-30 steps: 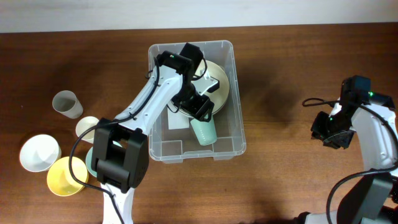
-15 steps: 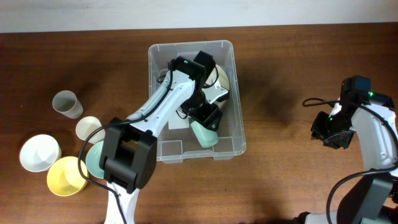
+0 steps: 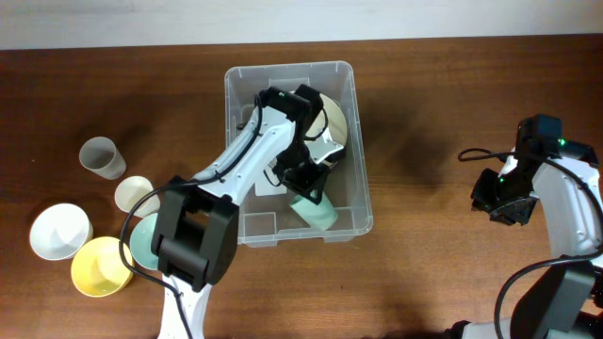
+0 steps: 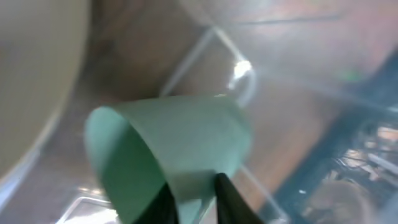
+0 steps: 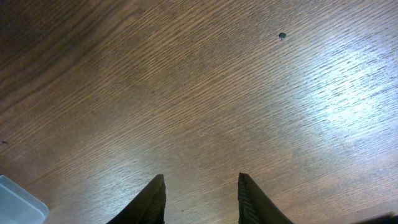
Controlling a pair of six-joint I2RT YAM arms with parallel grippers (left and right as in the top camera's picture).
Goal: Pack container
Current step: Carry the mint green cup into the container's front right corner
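Note:
The green cup (image 3: 317,213) lies slanted across the bin's bottom, so next my left gripper turns it upright and places it by the bin's side (image 3: 355,188) facing my right gripper.
The container (image 3: 229,122) is a big clear bin at mid-table with a white label (image 3: 268,185) on its floor. A cream bowl (image 3: 336,125) lies flat in its back half. A green cup (image 3: 317,213) lies tilted in its front right part. My left gripper (image 3: 306,185) reaches down into the bin. In the left wrist view the gripper (image 4: 193,186) is shut on the wall of the green cup (image 4: 186,137), one finger inside and one outside. My right gripper (image 3: 495,198) hovers open over bare wood at the far right, nothing between its fingers (image 5: 155,199).
Left of the bin stand a grey cup (image 3: 101,156), a small cream cup (image 3: 132,193), a white bowl (image 3: 59,232), a yellow bowl (image 3: 97,266) and a pale green bowl (image 3: 143,240). A corner of the bin (image 5: 15,199) shows in the right wrist view.
My left gripper has shut on the green cup's wall, and the cup has slid slightly toward the bin's front right. The right arm has not moved.

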